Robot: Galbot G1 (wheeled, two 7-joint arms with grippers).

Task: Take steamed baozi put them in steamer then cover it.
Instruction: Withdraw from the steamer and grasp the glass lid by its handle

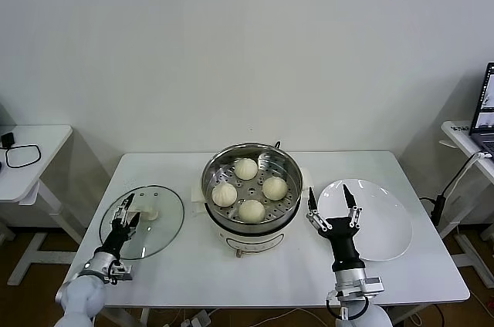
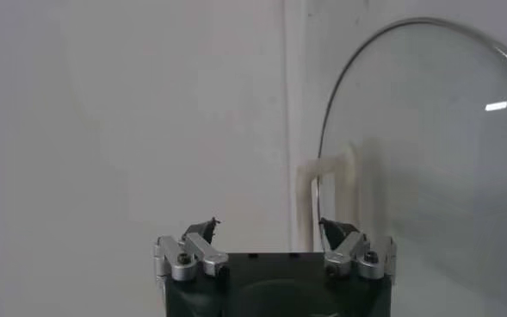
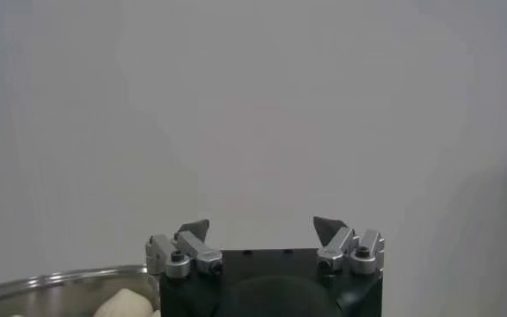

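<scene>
The round glass lid (image 1: 143, 222) will come to rest flat above the baozi (image 1: 246, 169) when I lower it, because they sit low inside the steamer's rim.
Several cream-white baozi (image 1: 245, 168) lie on the perforated tray inside the shiny steamer (image 1: 287, 166) at the table's middle. The steamer is uncovered. Its round glass lid (image 1: 162, 227) with a white knob (image 1: 150, 214) lies flat on the table to the left. My left gripper (image 1: 133, 207) stands open over the lid, right beside the knob, holding nothing. The left wrist view shows the lid (image 2: 434, 155) and knob (image 2: 330, 194) just ahead of that gripper (image 2: 270, 226). My right gripper (image 1: 328, 190) stands open and empty between steamer and plate; its wrist view shows the gripper (image 3: 262, 228), the steamer rim (image 3: 64, 280) and one baozi (image 3: 124, 303).
An empty white plate (image 1: 382, 223) lies right of the steamer. Small white side tables stand at the far left (image 1: 46, 142) and far right (image 1: 463, 138), the right one with a laptop (image 1: 486, 111). The table's front edge runs just behind both wrists.
</scene>
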